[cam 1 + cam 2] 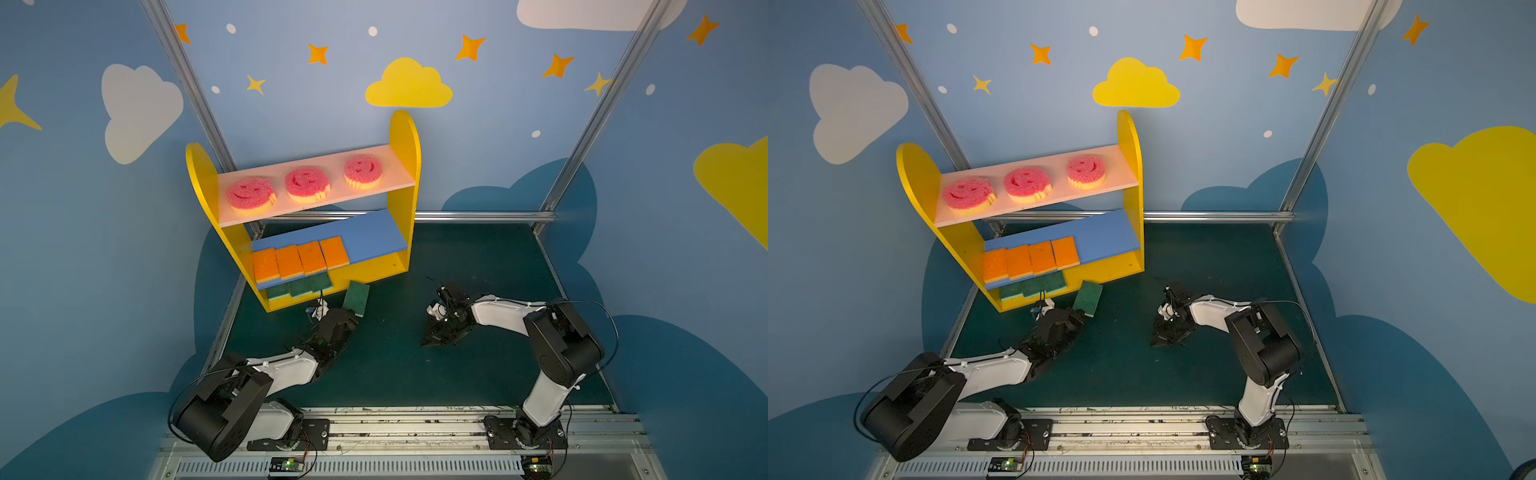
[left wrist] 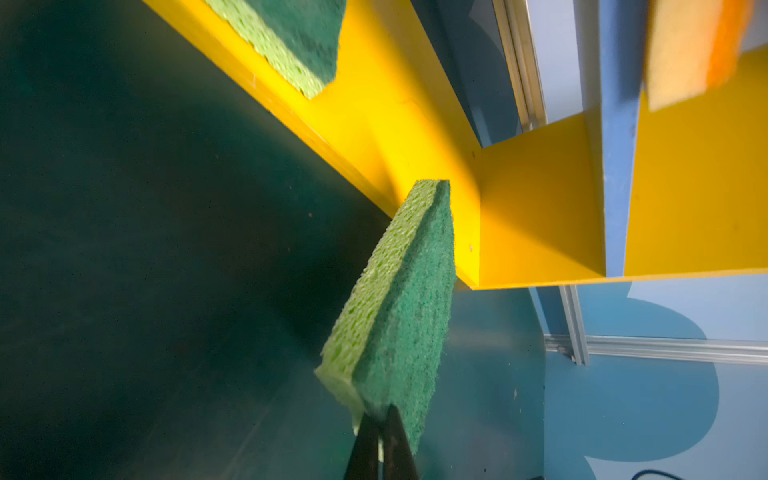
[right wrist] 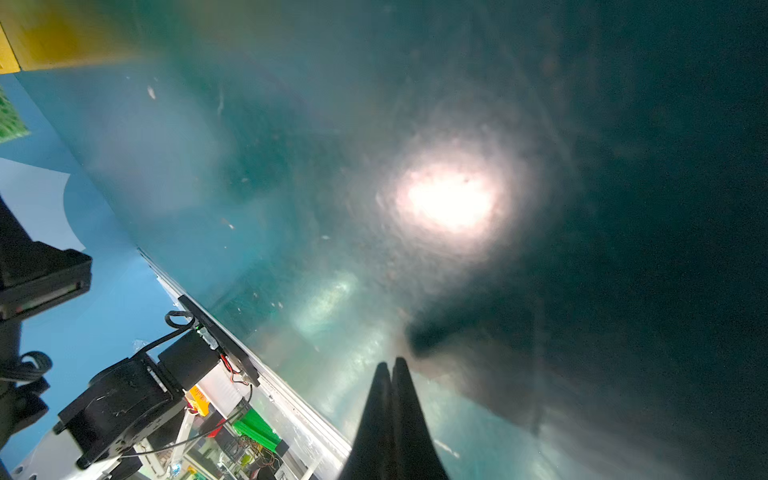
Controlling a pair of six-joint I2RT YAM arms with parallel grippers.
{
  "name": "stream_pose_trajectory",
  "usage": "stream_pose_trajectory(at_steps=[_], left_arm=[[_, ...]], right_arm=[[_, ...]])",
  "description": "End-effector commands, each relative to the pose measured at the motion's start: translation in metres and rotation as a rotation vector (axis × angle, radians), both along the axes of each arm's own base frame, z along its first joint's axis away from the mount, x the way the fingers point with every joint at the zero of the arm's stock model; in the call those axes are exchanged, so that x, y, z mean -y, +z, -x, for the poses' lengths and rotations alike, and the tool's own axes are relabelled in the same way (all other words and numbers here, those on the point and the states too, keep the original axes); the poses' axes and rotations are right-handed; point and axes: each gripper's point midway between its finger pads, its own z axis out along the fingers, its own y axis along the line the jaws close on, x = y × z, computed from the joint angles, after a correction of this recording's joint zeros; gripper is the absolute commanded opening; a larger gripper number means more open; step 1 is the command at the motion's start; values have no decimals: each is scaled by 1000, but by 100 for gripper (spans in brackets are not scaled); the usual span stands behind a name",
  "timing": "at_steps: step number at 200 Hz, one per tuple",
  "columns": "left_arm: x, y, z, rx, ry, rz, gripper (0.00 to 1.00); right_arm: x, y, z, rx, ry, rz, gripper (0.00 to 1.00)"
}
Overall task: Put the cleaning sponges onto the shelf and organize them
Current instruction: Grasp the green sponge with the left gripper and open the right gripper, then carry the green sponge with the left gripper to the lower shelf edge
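My left gripper should keep moving in until the whole sponge is inside, as the held green sponge's far end (image 1: 359,284) points at the yellow base's free space (image 1: 370,270).
The shelf (image 1: 405,166) stands at the back left. Three pink smiley sponges (image 1: 306,184) lie on its pink upper board. Several orange sponges (image 1: 301,259) sit in a row on the blue board (image 1: 374,235). Three green sponges (image 1: 299,286) lie on the yellow base. My left gripper (image 2: 380,413) is shut on one end of another green sponge (image 2: 399,299), which in both top views (image 1: 356,298) (image 1: 1088,298) hangs tilted just in front of the base (image 2: 374,124). My right gripper (image 3: 391,361) is shut and empty, low over the mat (image 1: 428,343).
The dark green mat (image 1: 478,270) is bounded by aluminium rails (image 1: 478,216) and blue painted walls. The shelf's right side panel (image 2: 540,208) stands close beyond the held sponge's far end. The arm bases sit on a rail (image 1: 415,428) at the front edge.
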Motion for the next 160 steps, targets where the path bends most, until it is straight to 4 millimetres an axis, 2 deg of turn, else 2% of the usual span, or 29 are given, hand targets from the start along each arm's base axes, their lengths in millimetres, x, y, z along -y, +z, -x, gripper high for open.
stream_pose_trajectory(at_steps=[1,85,160], left_arm=[[2,10,-15,37,-13,15,3],[9,22,-74,91,27,70,3],[1,20,-109,220,123,118,3]], right_arm=[[0,-2,-3,-7,6,-8,0],[8,-5,-11,-25,-9,-8,0],[9,-8,-19,-40,-17,-31,0]])
